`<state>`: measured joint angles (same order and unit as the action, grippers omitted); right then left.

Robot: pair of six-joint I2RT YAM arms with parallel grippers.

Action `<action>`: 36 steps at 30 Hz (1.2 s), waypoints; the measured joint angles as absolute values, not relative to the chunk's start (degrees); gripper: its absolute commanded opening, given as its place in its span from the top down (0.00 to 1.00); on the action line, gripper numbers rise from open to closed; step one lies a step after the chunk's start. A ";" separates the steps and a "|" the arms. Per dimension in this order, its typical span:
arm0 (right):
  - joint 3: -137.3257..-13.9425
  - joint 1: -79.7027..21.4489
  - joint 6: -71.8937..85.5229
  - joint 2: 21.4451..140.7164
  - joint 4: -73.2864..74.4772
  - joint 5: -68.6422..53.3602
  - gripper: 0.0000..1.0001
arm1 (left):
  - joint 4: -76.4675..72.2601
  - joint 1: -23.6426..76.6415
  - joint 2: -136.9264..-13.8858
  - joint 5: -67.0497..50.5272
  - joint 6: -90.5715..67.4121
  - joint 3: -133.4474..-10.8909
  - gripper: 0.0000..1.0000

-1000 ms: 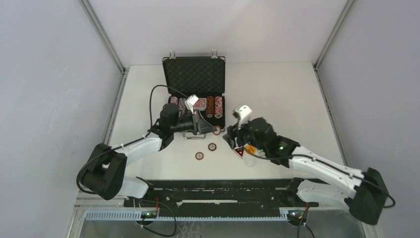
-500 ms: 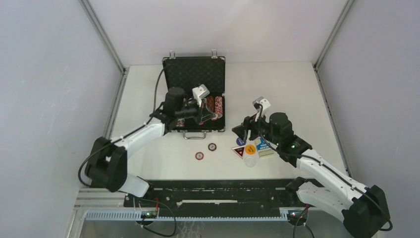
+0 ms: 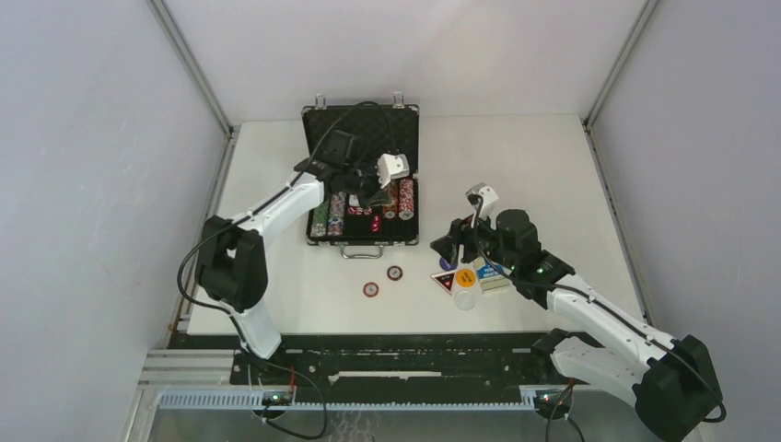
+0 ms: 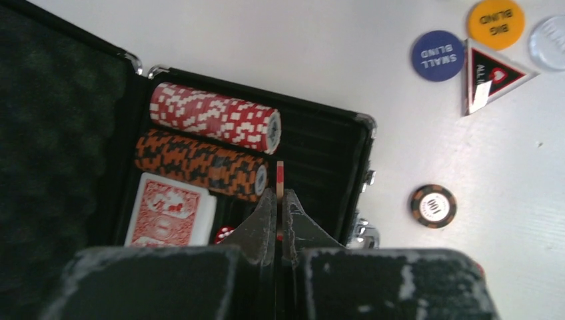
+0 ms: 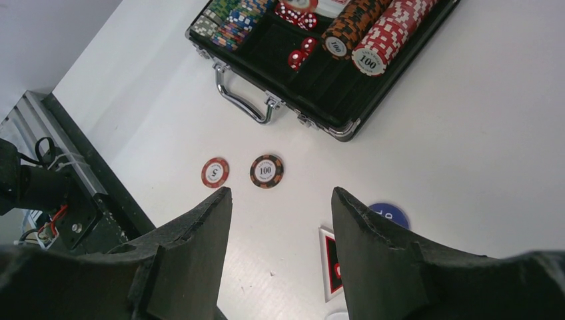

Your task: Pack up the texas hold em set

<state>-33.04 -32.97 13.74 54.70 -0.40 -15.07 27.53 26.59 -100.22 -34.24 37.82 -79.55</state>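
Next, I move across from the orange-black row's end (image 4: 262, 179), where my left gripper is holding the red-white poker chip, and lower it at the red-white row's open end (image 4: 274, 131).
The black silver-edged case (image 3: 361, 138) lies open at the table's back. Inside are a red-white chip row (image 4: 213, 117), an orange-black row (image 4: 200, 163), a red card deck (image 4: 166, 210) and red dice (image 5: 300, 53). Over the case's free slot, my left gripper (image 4: 280, 195) is shut on a red-white poker chip (image 4: 280, 175) held edge-on. My right gripper (image 5: 280, 197) hangs open over bare table, holding nothing. In front of the case lie a red chip (image 5: 215, 172) and a black-orange chip (image 5: 266, 171).
Right of the loose chips sit a blue small-blind button (image 4: 437, 55), an orange big-blind button (image 4: 496, 23), a triangular all-in marker (image 4: 490, 73), a clear disc (image 3: 465, 297) and a blue card deck (image 3: 491, 276). The case's metal handle (image 5: 246, 103) points toward the arms.
My left arm swung from the table in front of the case to above its tray, carrying the chip. My right arm drew back to the right, uncovering the buttons.
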 measured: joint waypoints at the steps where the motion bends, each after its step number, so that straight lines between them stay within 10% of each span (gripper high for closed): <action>1: -33.04 -32.88 13.74 54.98 -0.43 -15.05 0.36 | 28.60 26.24 -100.79 -34.26 39.03 -80.58 1.00; 36: -33.04 -31.38 13.58 59.40 -0.97 -14.04 0.36 | 34.39 31.11 -115.57 -31.20 45.45 -92.36 1.00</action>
